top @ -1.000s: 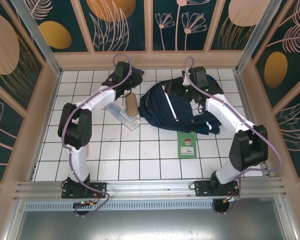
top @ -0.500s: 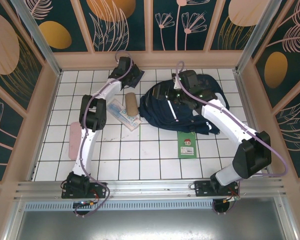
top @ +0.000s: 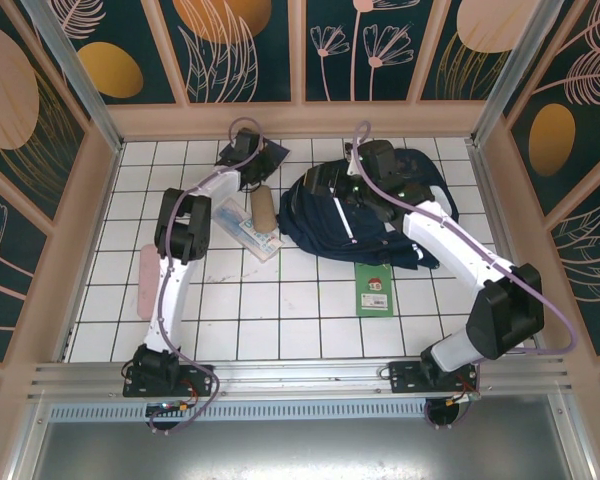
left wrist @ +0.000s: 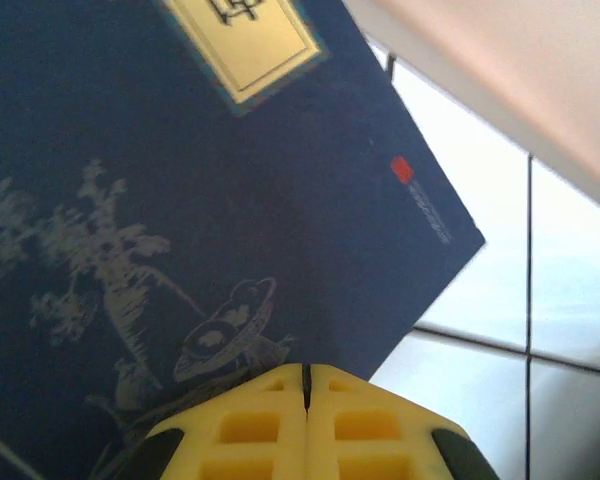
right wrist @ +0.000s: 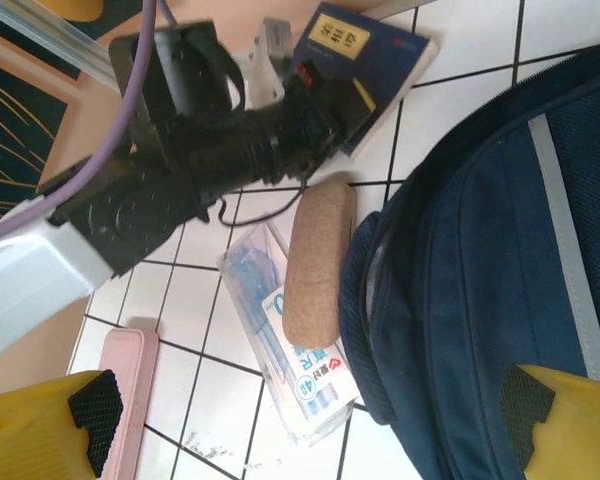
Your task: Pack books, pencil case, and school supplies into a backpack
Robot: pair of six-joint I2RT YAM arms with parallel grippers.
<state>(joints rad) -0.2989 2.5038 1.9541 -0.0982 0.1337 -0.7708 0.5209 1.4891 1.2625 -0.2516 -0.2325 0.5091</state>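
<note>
I need to use my left gripper to drag and turn the book clear (right wrist: 373,62) before my right gripper grabs the navy book's label-side edge (left wrist: 408,118), because that edge is by the back wall.
A navy book (top: 263,153) with a yellow label (left wrist: 245,40) lies at the back of the table. My left gripper (top: 246,150) is shut, its yellow tips (left wrist: 305,375) pressed together at that book's near edge, with nothing seen between them. The large navy backpack (top: 365,220) lies right of centre. Above its upper left part my right gripper (top: 368,163) hangs open, holding nothing. The brown cork-textured pencil case (right wrist: 318,260) rests on a clear packet of school supplies (right wrist: 285,350), tight against the backpack (right wrist: 500,260). A small green booklet (top: 375,288) lies in front of the backpack.
A pink oblong case (top: 148,278) lies at the left beside the left arm. Low walls close the white tiled table (top: 280,310) at the back and sides, and the navy book sits near the back wall. Bare tiles stretch across the front.
The left gripper has closed fully at the navy book, and that arm's elbow has swung inward, uncovering the pink case. The right gripper has moved left over the backpack.
</note>
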